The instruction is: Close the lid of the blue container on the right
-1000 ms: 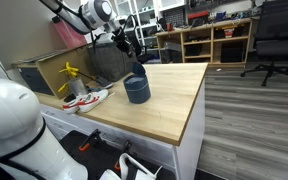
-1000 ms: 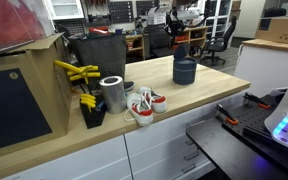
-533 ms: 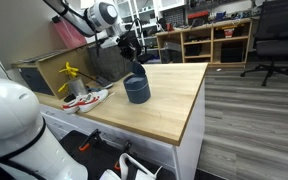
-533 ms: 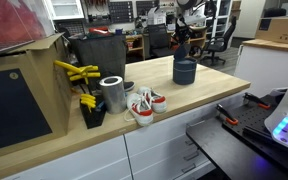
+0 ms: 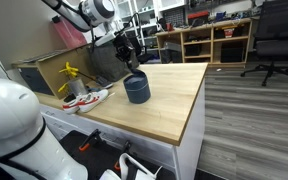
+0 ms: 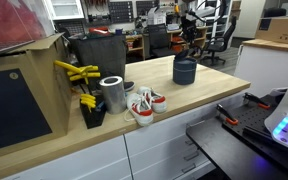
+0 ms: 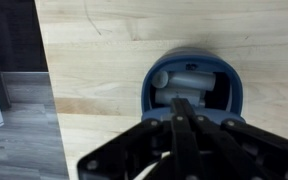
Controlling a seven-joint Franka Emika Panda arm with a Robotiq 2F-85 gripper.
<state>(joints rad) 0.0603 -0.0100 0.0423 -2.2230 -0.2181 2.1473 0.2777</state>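
The lid (image 7: 220,116) stands upright at the container's far rim below my gripper, which should first go behind the lid, then press it down over the container's opening (image 7: 192,82).
The blue container (image 5: 136,90) stands on the wooden table, also shown in an exterior view (image 6: 184,71). In the wrist view it (image 7: 234,95) is seen from above, with its mouth open and a pale grey cylinder (image 7: 187,80) inside. In both exterior views the lid shows as a separate dark disc, tilted up over the container's rim beneath my gripper. My gripper (image 5: 130,58) hangs a little above the container, also shown in an exterior view (image 6: 190,36). In the wrist view its fingers (image 7: 181,103) are closed together over the container's near rim, holding nothing that I can see.
A big dark grey bin (image 6: 99,55) stands at the back of the table. A metal can (image 6: 112,93), red and white shoes (image 6: 144,105) and yellow tools (image 6: 76,72) lie beside it. The table's edge (image 5: 196,115) drops to the floor.
My gripper has sunk a little above the container. The raised tip that showed on top of the container sits lower now.
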